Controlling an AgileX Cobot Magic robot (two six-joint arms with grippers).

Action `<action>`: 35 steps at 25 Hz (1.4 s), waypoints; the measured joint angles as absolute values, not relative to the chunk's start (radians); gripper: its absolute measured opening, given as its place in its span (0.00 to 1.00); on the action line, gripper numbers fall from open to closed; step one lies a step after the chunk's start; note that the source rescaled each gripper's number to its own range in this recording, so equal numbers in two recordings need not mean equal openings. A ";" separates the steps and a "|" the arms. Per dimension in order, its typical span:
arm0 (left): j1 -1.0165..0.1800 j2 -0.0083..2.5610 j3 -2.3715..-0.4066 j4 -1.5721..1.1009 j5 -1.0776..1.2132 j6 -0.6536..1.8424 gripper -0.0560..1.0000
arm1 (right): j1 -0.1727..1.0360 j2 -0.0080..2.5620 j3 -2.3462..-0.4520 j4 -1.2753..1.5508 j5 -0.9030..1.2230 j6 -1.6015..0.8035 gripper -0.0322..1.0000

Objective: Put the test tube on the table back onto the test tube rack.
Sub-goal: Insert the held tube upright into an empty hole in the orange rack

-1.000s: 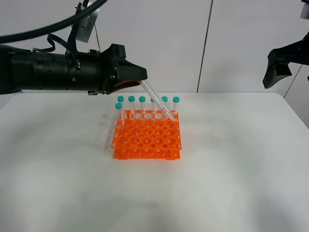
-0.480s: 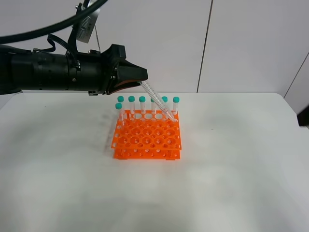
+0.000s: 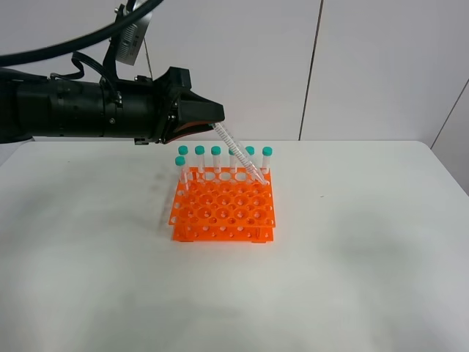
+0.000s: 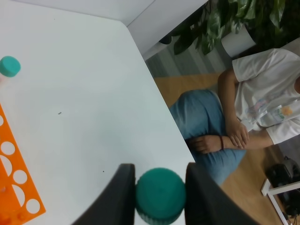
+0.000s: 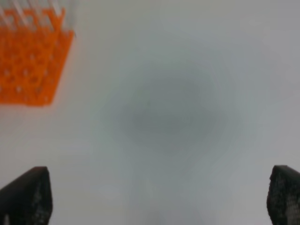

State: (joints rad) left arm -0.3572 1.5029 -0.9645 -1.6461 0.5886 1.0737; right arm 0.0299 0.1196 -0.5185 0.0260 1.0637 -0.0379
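The test tube leans with its tip at the rack's back corner [image 3: 264,181], so the robot's left gripper should pull it back toward the front tube [image 3: 182,173] and make it steeper before lowering it.
My left gripper [image 3: 210,123] is shut on the capped end of the test tube [image 3: 238,154]. The tube slants down to the right, its pointed tip at the back right holes of the orange test tube rack [image 3: 223,213]. In the left wrist view the tube's teal cap [image 4: 160,194] sits between my two dark fingers [image 4: 119,197], with a rack corner [image 4: 14,173] beside it. Several teal-capped tubes [image 3: 199,158] stand along the rack's back row. My right gripper [image 5: 157,192] is open and empty above the white table [image 3: 352,257]; it is out of the exterior view.
The rack shows blurred in the right wrist view [image 5: 28,61]. Past the table's edge a seated person [image 4: 253,112] and a potted plant [image 4: 234,28] show in the left wrist view. A white wall stands behind the table.
The right arm has dropped out of the exterior view from the upper right. The left arm and the held tube have not moved.
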 joint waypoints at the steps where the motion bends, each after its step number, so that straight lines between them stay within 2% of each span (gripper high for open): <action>1: -0.357 1.503 -0.965 -1.646 0.589 1.074 0.05 | 0.030 0.077 -0.506 0.027 1.051 -0.034 1.00; 5: -0.357 1.503 -0.965 -1.646 0.590 1.074 0.05 | 0.030 -0.002 -0.501 0.011 1.036 0.008 1.00; 22: -0.357 1.497 -0.970 -1.625 0.591 1.074 0.05 | 0.030 -0.005 -0.499 0.005 1.034 0.015 1.00; 30: -0.357 1.404 -0.971 -1.456 0.555 1.026 0.05 | 0.030 -0.005 -0.499 0.005 1.034 0.015 1.00; 35: -0.357 1.352 -0.983 -1.207 0.477 0.903 0.05 | 0.030 -0.005 -0.499 0.005 1.034 0.015 1.00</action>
